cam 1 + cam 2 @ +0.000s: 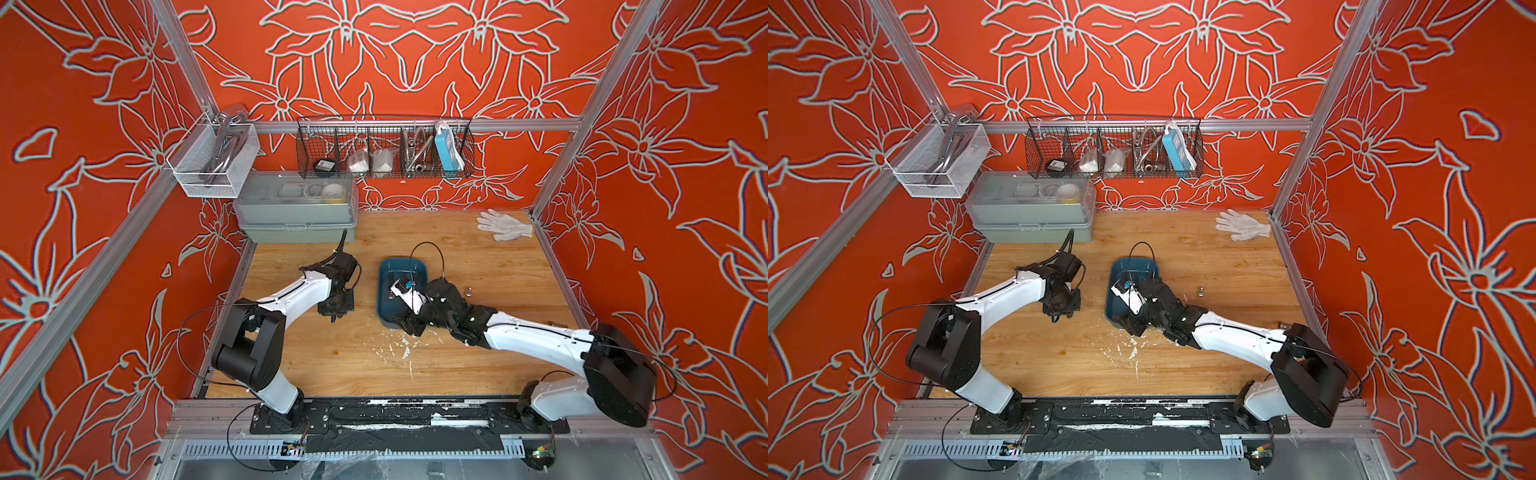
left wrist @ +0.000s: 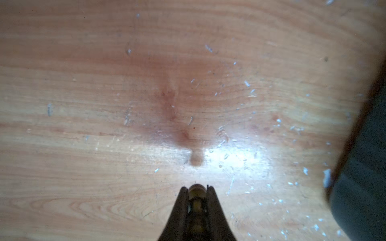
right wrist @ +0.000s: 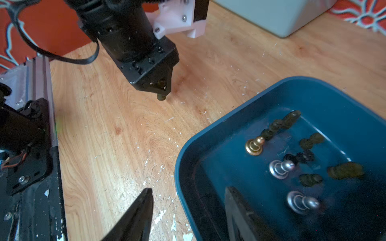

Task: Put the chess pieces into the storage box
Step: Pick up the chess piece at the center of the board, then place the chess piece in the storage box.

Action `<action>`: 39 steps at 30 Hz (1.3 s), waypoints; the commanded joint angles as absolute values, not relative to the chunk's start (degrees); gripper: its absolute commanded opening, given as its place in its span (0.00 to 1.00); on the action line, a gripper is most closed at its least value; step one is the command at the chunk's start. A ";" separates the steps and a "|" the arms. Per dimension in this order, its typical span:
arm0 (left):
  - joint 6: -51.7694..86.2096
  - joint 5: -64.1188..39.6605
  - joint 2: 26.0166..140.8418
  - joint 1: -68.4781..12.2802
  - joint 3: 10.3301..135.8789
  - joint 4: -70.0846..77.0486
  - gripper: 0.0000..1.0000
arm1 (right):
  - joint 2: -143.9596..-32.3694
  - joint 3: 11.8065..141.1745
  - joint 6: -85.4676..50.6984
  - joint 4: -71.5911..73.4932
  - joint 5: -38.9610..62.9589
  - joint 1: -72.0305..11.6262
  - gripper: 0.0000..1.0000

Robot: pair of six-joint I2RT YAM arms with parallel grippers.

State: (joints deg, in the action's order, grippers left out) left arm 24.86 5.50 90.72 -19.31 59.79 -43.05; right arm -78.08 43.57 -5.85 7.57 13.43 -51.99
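My right gripper needs to swing out of the way first, because it straddles the storage box's near side. After that, my left gripper will carry its chess piece over the box's bottom.
My left gripper is shut on a gold chess piece and holds it just above the wood, left of the storage box; its tip shows in the right wrist view too. The teal storage box holds one gold piece, two silver pieces and several dull brown-gold pieces. My right gripper stands open astride the box's near wall, one finger inside, one over the table, gripping nothing. One silver piece stands on the table right of the box.
A grey-green lidded case sits at the back left under a black wire basket. A white mesh basket hangs on the left rail. A white glove lies at the back right. White flecks dot the wood.
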 commanded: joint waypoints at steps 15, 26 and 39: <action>25.79 8.12 95.11 -39.45 87.00 -56.44 0.13 | -61.56 31.94 -17.36 15.07 4.57 -38.68 0.59; 24.68 3.49 108.51 -39.60 90.74 -51.42 0.13 | -57.17 26.33 -15.73 21.70 4.13 -38.63 0.60; 24.96 5.40 115.50 -38.85 89.99 -47.77 0.13 | -57.70 25.74 -16.24 23.14 5.49 -38.64 0.60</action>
